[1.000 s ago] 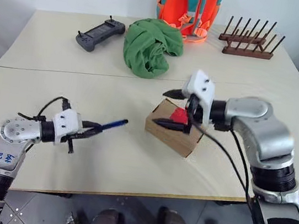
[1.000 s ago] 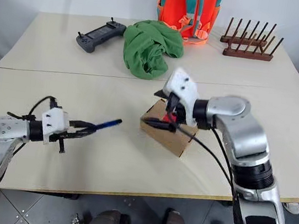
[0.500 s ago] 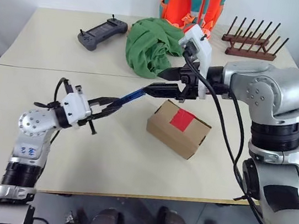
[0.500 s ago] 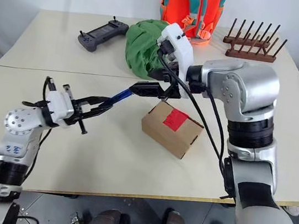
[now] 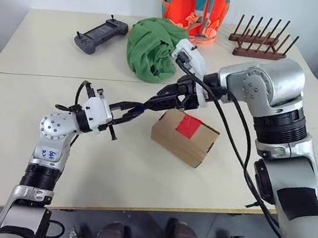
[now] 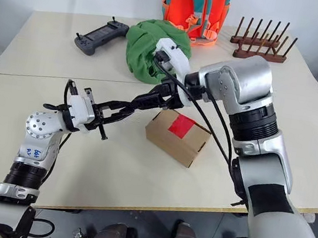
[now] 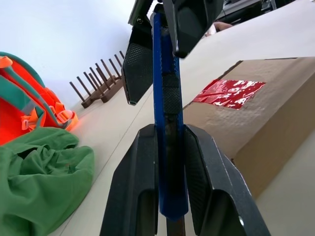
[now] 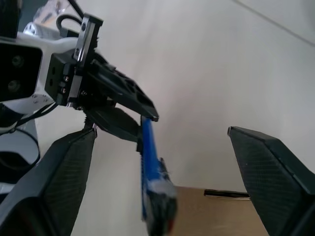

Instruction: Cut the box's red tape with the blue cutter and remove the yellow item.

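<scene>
The blue cutter is held by its blade end point(image 7: 174, 214) in my left gripper, so my right gripper should take the cutter's far end and my left gripper should hold the box point(image 5: 172, 121) steady.
The brown box point(image 5: 181, 140) lies on the table, shut, with the red tape point(image 5: 192, 125) on its top face. Up and to its left, my left gripper point(image 5: 128, 110) is shut on the blue cutter point(image 7: 165, 73), which points toward my right gripper. My right gripper point(image 5: 160, 98) is open, with one finger point(image 7: 138, 64) on each side of the cutter's far end. In the right wrist view the blue cutter point(image 8: 149, 167) stands between the wide-spread fingers point(image 8: 54, 182). The yellow item is hidden.
At the back of the table are a dark grey controller point(image 5: 101, 31), a green cloth point(image 5: 154, 50), an orange backpack point(image 5: 193, 5) and a wooden rack point(image 5: 261, 41). A seam crosses the table behind the box.
My right gripper left the box, rose and swung left to the cutter's tip. My left gripper carried the cutter up and right to meet it. The camera view shifted too.
</scene>
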